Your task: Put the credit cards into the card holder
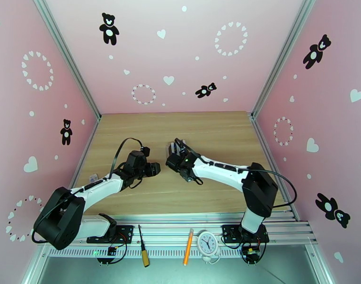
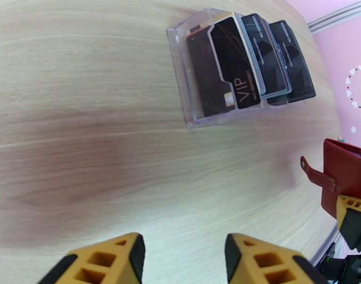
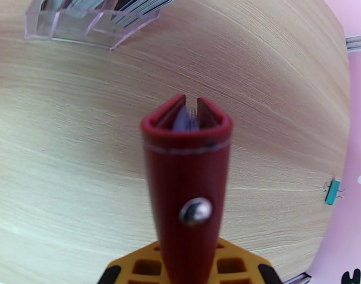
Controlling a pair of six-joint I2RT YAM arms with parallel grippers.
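The robot's right gripper should go on lowering the red card holder, which hangs over clear wood in front of the rack, until it rests there, and then let go.
Several dark credit cards [image 2: 237, 62], one marked VIP, stand in a clear slotted rack [image 2: 185, 91] on the wooden table. My left gripper [image 2: 185, 256] hovers short of the rack, open, with nothing between its yellow fingers [image 2: 109, 261]. The dark red card holder [image 3: 187, 185] is held upright off the table with my right gripper [image 1: 172, 162] shut on its lower part. Its top edge gapes slightly and greyish pockets show inside. In the left wrist view the card holder [image 2: 348, 178] hangs at the right, snap tab sticking out. From above, the left gripper [image 1: 155, 169] faces the right one, close together.
The rack [image 1: 174, 148] sits just behind the two grippers mid-table; the rack [image 3: 85, 20] also appears in the right wrist view's upper left. A teal binder clip [image 3: 332, 190] lies near the table's right edge. A screwdriver [image 1: 143, 252], an orange pen [image 1: 188, 253] and a small clock [image 1: 208, 243] lie on the near rail.
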